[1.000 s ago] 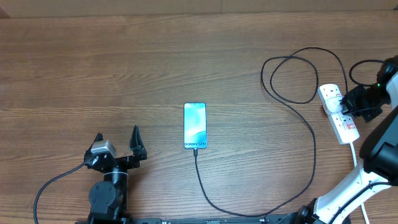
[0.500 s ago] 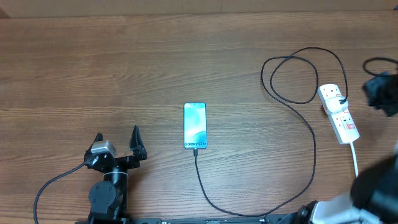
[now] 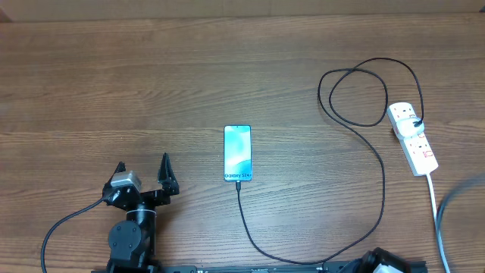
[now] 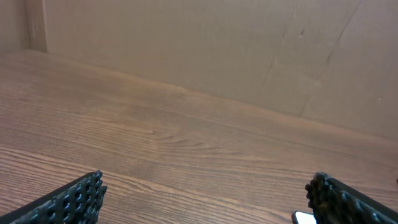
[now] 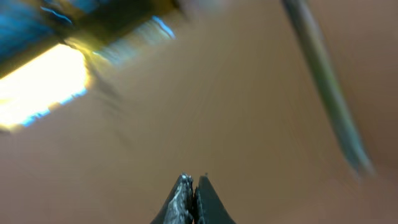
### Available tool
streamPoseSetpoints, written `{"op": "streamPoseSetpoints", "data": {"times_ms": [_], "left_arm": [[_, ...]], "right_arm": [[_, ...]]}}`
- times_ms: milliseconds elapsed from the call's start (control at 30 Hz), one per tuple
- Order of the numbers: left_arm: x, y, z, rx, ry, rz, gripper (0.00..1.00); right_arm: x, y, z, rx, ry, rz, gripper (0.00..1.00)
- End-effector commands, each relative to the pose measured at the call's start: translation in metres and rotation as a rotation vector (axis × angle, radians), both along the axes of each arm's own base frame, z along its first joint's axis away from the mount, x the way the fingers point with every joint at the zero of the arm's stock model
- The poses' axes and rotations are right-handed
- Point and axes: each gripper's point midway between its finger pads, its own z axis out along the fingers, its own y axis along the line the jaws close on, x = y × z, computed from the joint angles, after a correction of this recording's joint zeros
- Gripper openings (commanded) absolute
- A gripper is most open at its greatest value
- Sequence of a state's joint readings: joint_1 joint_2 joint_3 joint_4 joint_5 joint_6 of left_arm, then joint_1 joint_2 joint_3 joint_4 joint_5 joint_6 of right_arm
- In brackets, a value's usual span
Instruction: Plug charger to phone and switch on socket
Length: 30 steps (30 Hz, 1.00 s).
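Note:
I keep moving my right gripper back to its resting place and open it there, because the charger cable connects the lit phone (image 3: 238, 179) to the white socket.
The phone (image 3: 237, 153) lies flat at the table's middle with its lit blue-white screen up. The black charger cable (image 3: 383, 174) runs from the phone's near end, sweeps right and loops up to a plug in the white socket (image 3: 413, 139) at the far right. The socket's small red switch (image 3: 427, 154) is visible. My left gripper (image 3: 142, 176) is open and empty, left of the phone; a corner of the phone (image 4: 303, 218) shows beside its right finger in the left wrist view. My right gripper (image 5: 194, 180) is shut with nothing in it, and its view is blurred; it is out of the overhead view.
The socket's thick white cord (image 3: 435, 205) runs down toward the near right edge. A blurred grey streak (image 3: 458, 189) of the right arm crosses the lower right corner. A brown wall (image 4: 217, 43) stands behind the table.
The right arm, which was at the socket a second ago, has swung away to the right and out of the overhead view. The left arm, phone and cable have not moved.

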State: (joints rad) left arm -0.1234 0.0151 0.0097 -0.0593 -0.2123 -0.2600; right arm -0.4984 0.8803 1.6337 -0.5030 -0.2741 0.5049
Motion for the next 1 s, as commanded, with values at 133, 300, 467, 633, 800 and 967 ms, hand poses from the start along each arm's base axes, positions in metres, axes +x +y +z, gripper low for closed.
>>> {"op": "streamPoseSetpoints", "data": {"times_ms": [133, 300, 467, 633, 800, 967], "left_arm": [[0.000, 0.000, 0.000, -0.007, -0.005, -0.004, 1.00], [0.000, 0.000, 0.000, -0.007, -0.005, -0.004, 1.00], [0.000, 0.000, 0.000, -0.007, -0.005, -0.004, 0.99], [0.000, 0.000, 0.000, -0.007, -0.005, -0.004, 0.99], [0.000, 0.000, 0.000, -0.007, -0.005, -0.004, 0.99], [0.000, 0.000, 0.000, -0.007, -0.005, -0.004, 1.00]], "right_arm": [[-0.050, 0.049, 0.041, -0.136, -0.180, 0.112, 0.04], [-0.088, 0.079, 0.018, -0.270, -0.128, 0.162, 0.10], [-0.165, 0.088, 0.023, -0.302, -0.270, 0.113, 0.10], [-0.234, 0.104, 0.015, -0.384, -0.388, 0.035, 0.10], [-0.276, 0.115, 0.007, -0.409, -0.471, 0.029, 0.10], [-0.301, 0.114, 0.002, -0.433, -0.524, 0.064, 0.13]]}}
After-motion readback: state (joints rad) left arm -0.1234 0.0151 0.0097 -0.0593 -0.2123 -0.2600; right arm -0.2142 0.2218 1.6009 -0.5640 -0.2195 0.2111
